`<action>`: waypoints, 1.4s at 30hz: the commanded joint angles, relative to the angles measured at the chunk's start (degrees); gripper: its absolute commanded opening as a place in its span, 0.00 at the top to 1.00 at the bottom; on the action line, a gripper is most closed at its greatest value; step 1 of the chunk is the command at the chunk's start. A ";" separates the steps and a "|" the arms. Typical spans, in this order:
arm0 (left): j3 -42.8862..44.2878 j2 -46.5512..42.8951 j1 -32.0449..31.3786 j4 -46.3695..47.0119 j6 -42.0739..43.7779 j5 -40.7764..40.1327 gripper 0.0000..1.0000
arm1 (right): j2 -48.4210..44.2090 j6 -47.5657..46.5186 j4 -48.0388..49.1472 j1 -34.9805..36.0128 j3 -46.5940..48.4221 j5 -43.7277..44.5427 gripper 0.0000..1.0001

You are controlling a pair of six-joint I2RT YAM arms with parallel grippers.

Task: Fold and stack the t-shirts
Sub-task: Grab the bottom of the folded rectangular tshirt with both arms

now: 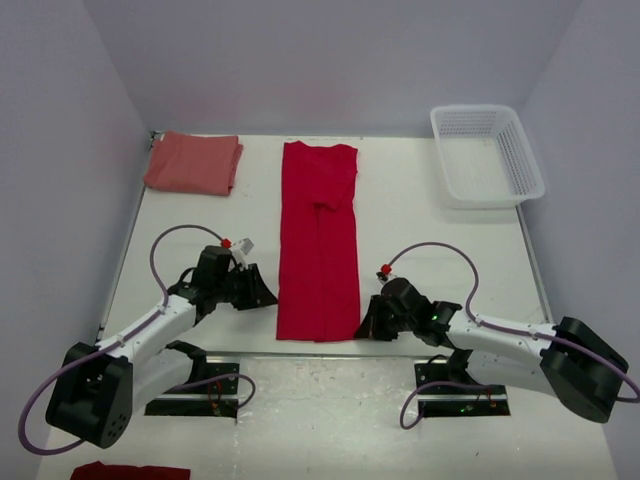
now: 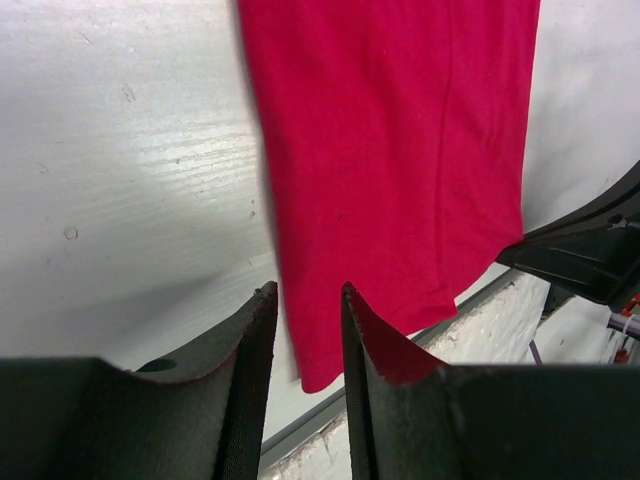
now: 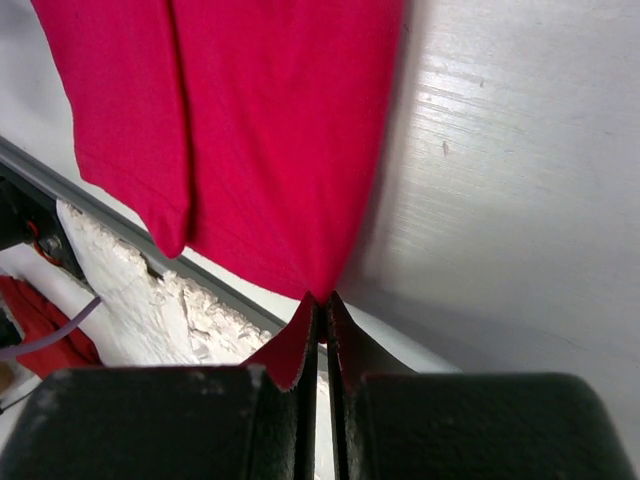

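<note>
The robot's right gripper has hold of just one hem corner [image 1: 355,336] of the red t-shirt, so the left gripper should first pinch the loose hem corner [image 1: 280,337], and then both grippers should fold the hem outward over the shirt.
A bright red t-shirt [image 1: 318,240] lies as a long narrow strip down the middle of the table, its hem at the near edge. A salmon-red t-shirt [image 1: 193,163] rests folded at the back left. My left gripper [image 1: 268,297] is low at the strip's near left corner. In the left wrist view it [image 2: 308,290] stands open, and the red t-shirt's [image 2: 390,150] corner shows in the gap past its tips. My right gripper [image 1: 365,325] is at the near right corner. In the right wrist view it [image 3: 322,298] is shut on the red t-shirt's [image 3: 270,130] corner.
A white lattice basket [image 1: 487,155] stands at the back right. The table's front edge [image 2: 320,420] runs just below the shirt's hem. A dark red cloth [image 1: 130,470] lies below the table at the bottom left. White walls enclose the table's back and sides.
</note>
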 commanded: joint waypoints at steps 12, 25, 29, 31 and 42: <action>-4.93 -8.07 -0.73 -5.50 -6.68 7.42 0.58 | 1.12 -2.27 -2.05 0.28 2.95 1.83 1.00; -8.10 -4.75 -3.27 -4.89 -9.76 8.39 0.64 | -0.80 -2.71 -3.81 0.37 3.66 2.53 1.00; -8.80 -2.63 -5.03 -3.05 -11.69 7.77 0.65 | -1.42 -2.62 -4.42 0.37 3.57 2.62 1.00; -8.71 -1.14 -5.91 -2.34 -11.78 7.07 0.65 | -1.86 -2.71 -4.42 0.28 3.48 2.71 1.00; -7.39 3.87 -7.06 1.52 -12.22 7.07 0.62 | -3.44 -2.62 -4.86 0.37 2.69 2.97 1.00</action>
